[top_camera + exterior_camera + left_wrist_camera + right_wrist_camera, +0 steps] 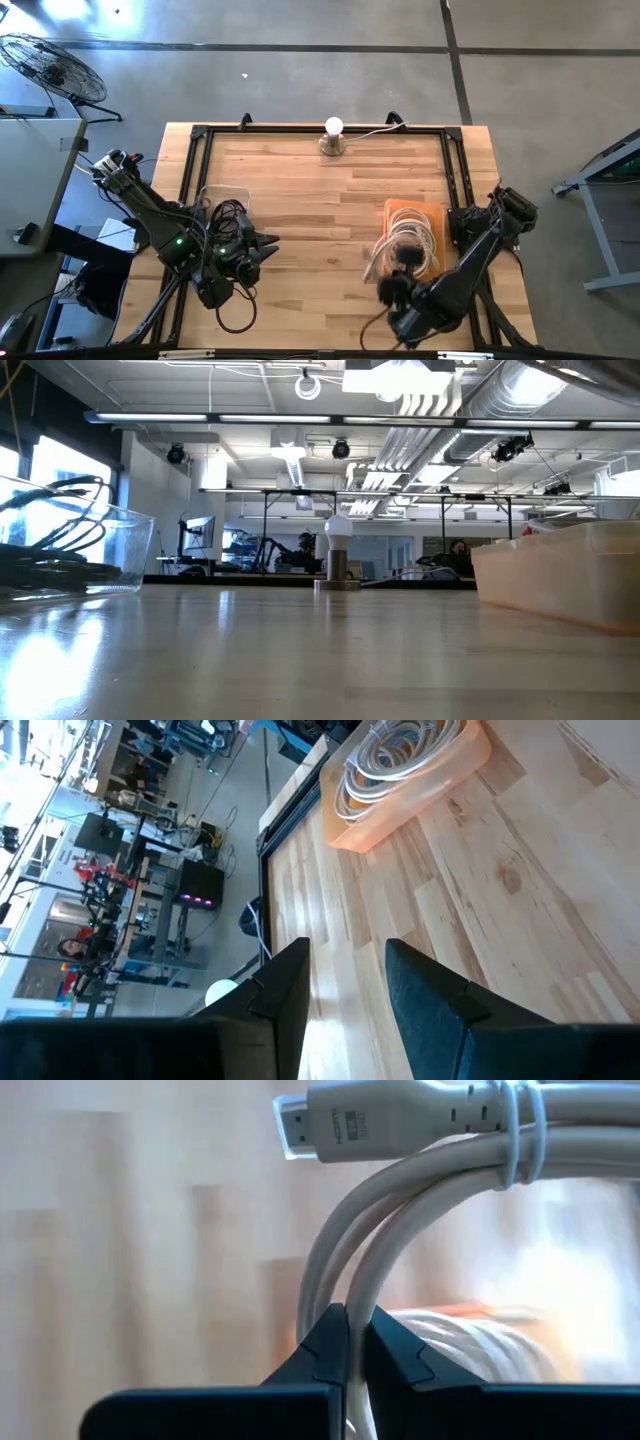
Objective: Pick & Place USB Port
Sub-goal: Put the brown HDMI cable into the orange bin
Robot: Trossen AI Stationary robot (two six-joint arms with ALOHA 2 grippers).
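The thin tie (523, 1130) holds the white cable looped and the orange bin (411, 238) is open above, so my right gripper should go on moving over the bin and let go inside it.
My right gripper (357, 1325) is shut on a bundled white cable (420, 1230), whose flat metal plug (300, 1125) sticks out above the fingers. In the high view this gripper (395, 275) is at the near left corner of the orange bin (432, 215), which holds more white cables (410, 235). My left gripper (345, 955) is open and holds nothing. It hovers (268, 250) just right of the clear bin (228, 195) of black cables (228, 215). My right gripper pinches one strand of the white cable (350, 1295) between its two fingers, at the bend of the tied loop. The loop rises past the fingertips, and the plug end is bound to it by a thin tie (515, 1125). Nothing shows whether the coil is clear of the bin.
A lamp with a white bulb (333, 128) stands at the middle of the table's far edge, its cord running right. A black frame (320, 130) borders the wooden table. Bare wood (320, 215) lies between the two bins. In the low view the clear bin (130, 550) is on the left and the orange bin (560, 580) on the right.
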